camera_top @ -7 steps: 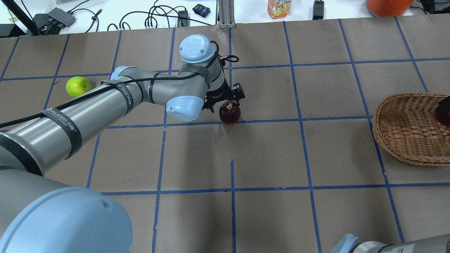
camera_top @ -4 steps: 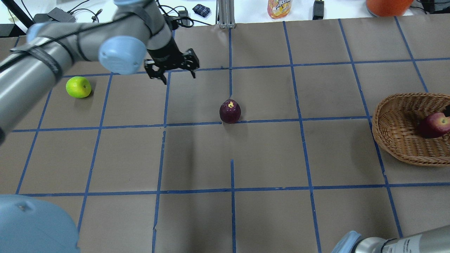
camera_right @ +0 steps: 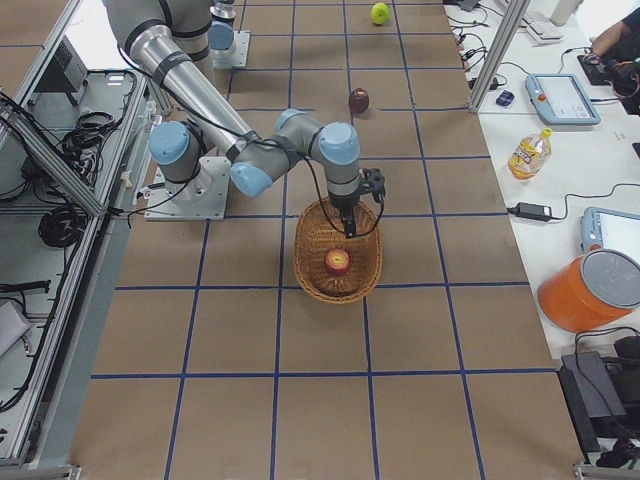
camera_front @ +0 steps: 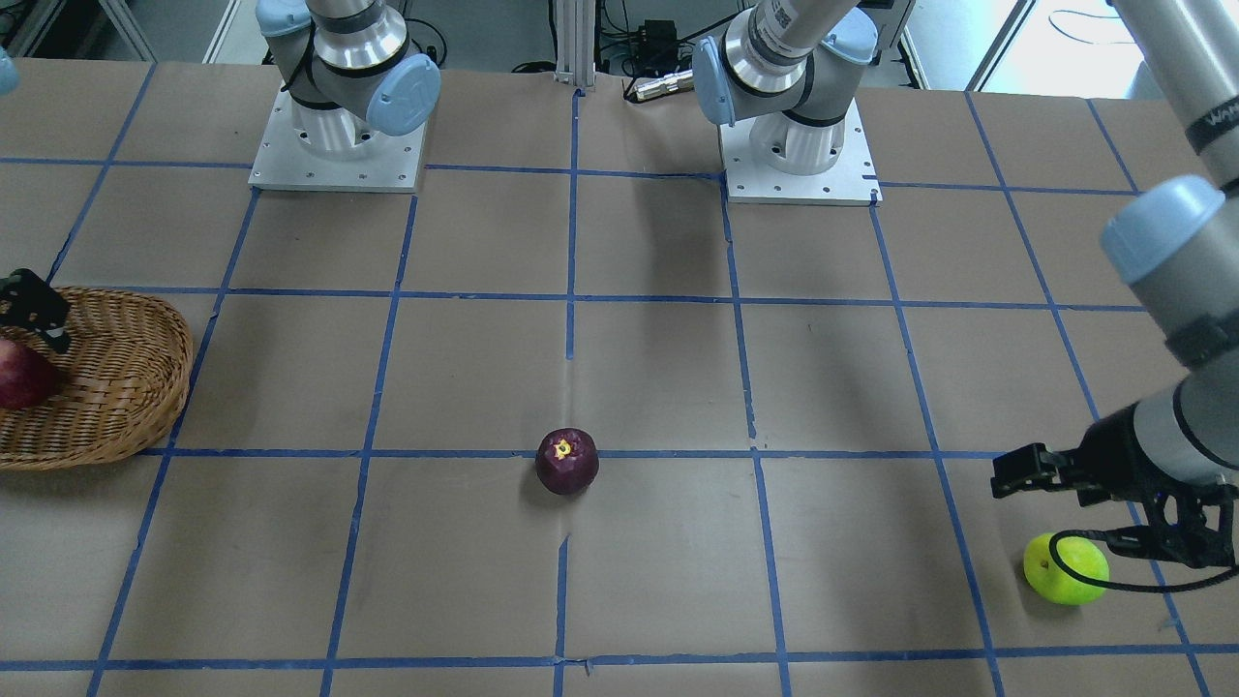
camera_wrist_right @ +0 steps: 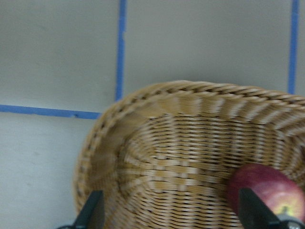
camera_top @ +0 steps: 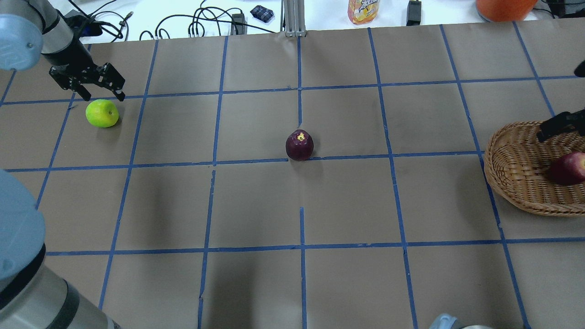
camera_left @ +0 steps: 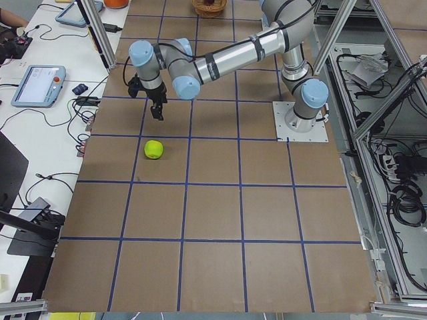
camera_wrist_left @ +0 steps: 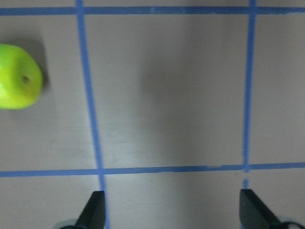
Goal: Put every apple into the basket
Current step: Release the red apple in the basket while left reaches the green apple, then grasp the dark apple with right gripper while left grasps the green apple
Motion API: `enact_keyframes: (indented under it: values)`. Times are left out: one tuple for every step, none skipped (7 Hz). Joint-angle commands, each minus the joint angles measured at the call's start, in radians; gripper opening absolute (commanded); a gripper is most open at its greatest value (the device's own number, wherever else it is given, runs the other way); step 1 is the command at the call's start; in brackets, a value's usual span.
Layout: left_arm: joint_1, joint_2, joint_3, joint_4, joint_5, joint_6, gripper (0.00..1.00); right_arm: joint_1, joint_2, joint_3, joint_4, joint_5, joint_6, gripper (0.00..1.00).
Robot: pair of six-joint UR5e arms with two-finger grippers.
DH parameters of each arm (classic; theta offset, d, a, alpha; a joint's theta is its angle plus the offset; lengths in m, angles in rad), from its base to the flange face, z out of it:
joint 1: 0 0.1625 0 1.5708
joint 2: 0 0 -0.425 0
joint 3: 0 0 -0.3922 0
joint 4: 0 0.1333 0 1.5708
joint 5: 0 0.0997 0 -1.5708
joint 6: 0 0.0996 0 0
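The lime green apple is far from the basket and out of my right gripper's reach, so next my left gripper moves it to the table's middle first.
The lime green apple [camera_top: 102,113] lies at the far left of the table, and it also shows in the left wrist view [camera_wrist_left: 19,76]. My left gripper [camera_top: 98,92] hovers open and empty just beyond it. The dark purple apple [camera_top: 299,145] stands alone at the table's middle. The red apple [camera_top: 566,168] lies in the wicker basket [camera_top: 512,173] at the right edge. My right gripper [camera_wrist_right: 172,214] is open and empty above the basket's rim [camera_wrist_right: 157,95], with the red apple [camera_wrist_right: 267,191] below it.
A juice bottle [camera_top: 363,10], an orange bucket [camera_top: 502,7] and cables lie on the white bench past the table's far edge. Both arm bases [camera_front: 334,136] stand at the robot side.
My left arm swung from the purple apple to the far left, stopping open by the green apple. The red apple came to rest in the basket and my right gripper lifted off it.
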Motion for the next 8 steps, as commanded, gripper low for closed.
enact_keyframes:
  values:
    - [0.091, -0.151, 0.075, 0.107, -0.006, 0.164, 1.00, 0.360, 0.001, -0.006, -0.019, 0.000, 0.544, 1.00]
    - [0.093, -0.186, 0.110, 0.097, -0.010, 0.166, 1.00, 0.517, 0.038, -0.024, -0.112, 0.000, 0.752, 1.00]
    - [0.094, -0.205, 0.103, 0.097, -0.015, 0.167, 1.00, 0.631, 0.111, -0.082, -0.132, -0.003, 0.921, 1.00]
    - [0.094, -0.214, 0.103, 0.097, -0.026, 0.164, 1.00, 0.740, 0.186, -0.172, -0.136, -0.014, 1.099, 1.00]
    - [0.097, -0.223, 0.103, 0.097, -0.058, 0.164, 0.97, 0.829, 0.278, -0.257, -0.136, -0.026, 1.228, 1.00]
    - [0.097, -0.228, 0.103, 0.097, -0.058, 0.167, 0.79, 0.884, 0.340, -0.292, -0.134, -0.086, 1.252, 1.00]
    - [0.097, -0.224, 0.112, 0.092, -0.056, 0.193, 0.39, 0.915, 0.366, -0.293, -0.143, -0.086, 1.286, 1.00]
    - [0.076, -0.189, 0.130, 0.005, -0.053, 0.194, 0.06, 0.926, 0.401, -0.288, -0.163, -0.091, 1.295, 1.00]
